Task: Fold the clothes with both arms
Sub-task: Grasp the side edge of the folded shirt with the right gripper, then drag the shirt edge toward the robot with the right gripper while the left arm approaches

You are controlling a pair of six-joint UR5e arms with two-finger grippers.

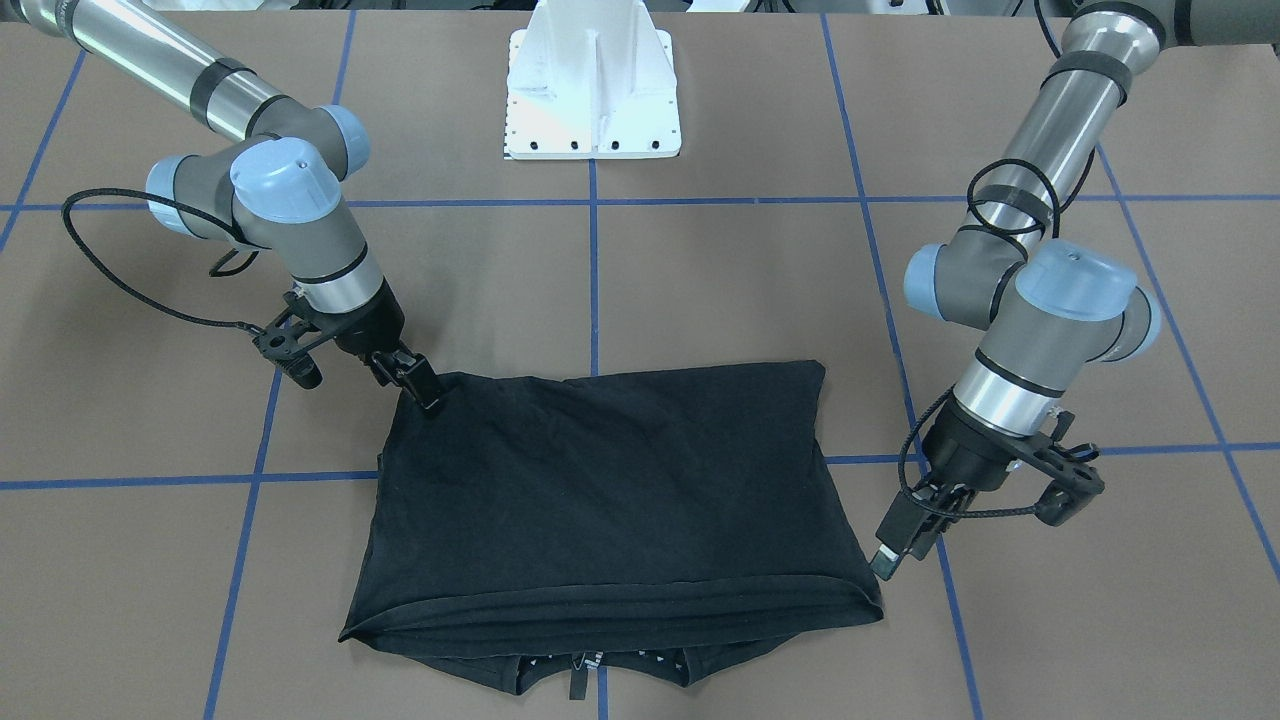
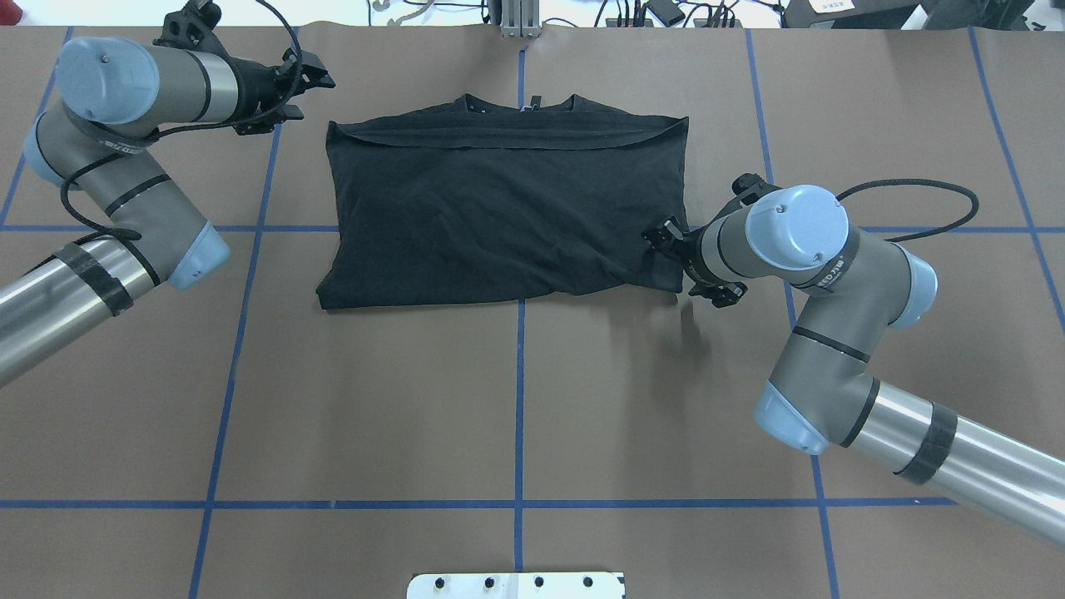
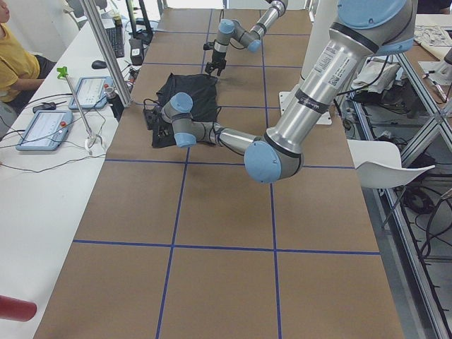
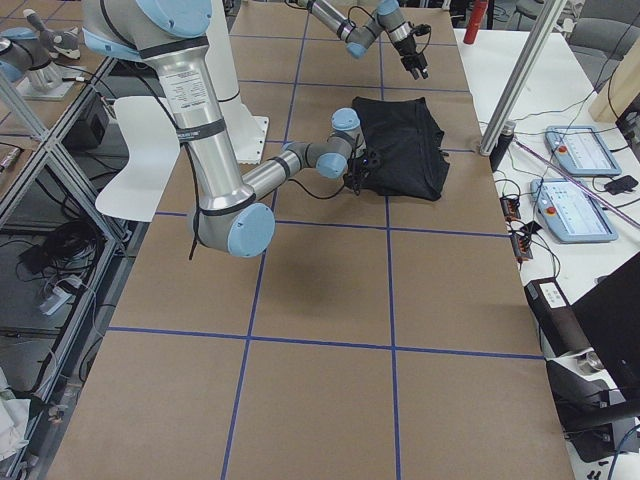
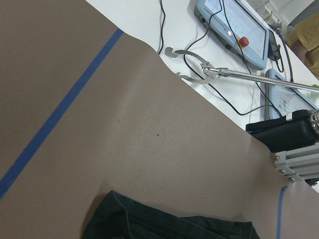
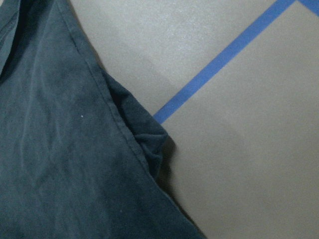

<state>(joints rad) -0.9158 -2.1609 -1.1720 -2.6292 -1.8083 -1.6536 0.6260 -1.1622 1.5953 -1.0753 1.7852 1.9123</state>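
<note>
The T-shirt's folded piece (image 1: 618, 616) is lying flat over the collar, so the black T-shirt (image 1: 606, 480) will stay folded as it slides and turns when I pull its corner.
The black T-shirt (image 1: 610, 490) lies folded into a wide rectangle on the brown table, its collar toward the operators' side, and it shows in the overhead view (image 2: 499, 200) too. No graphic shows. My left gripper (image 1: 893, 553) (image 2: 320, 73) hangs just off the shirt's far left corner, apart from the cloth, and looks open and empty. My right gripper (image 1: 418, 385) (image 2: 659, 237) rests at the shirt's near right corner, fingers looking parted over the edge. The right wrist view shows the shirt's side edge, with a folded bit poking out; no fingers show in either wrist view.
The white mounting base (image 1: 592, 90) stands at the robot's side of the table. Blue tape lines (image 2: 520, 383) cross the brown surface. Beyond the far edge lie control pendants (image 5: 234, 25), a metal grabber tool (image 5: 249, 74) and cables. A person (image 3: 14, 56) sits at the side bench.
</note>
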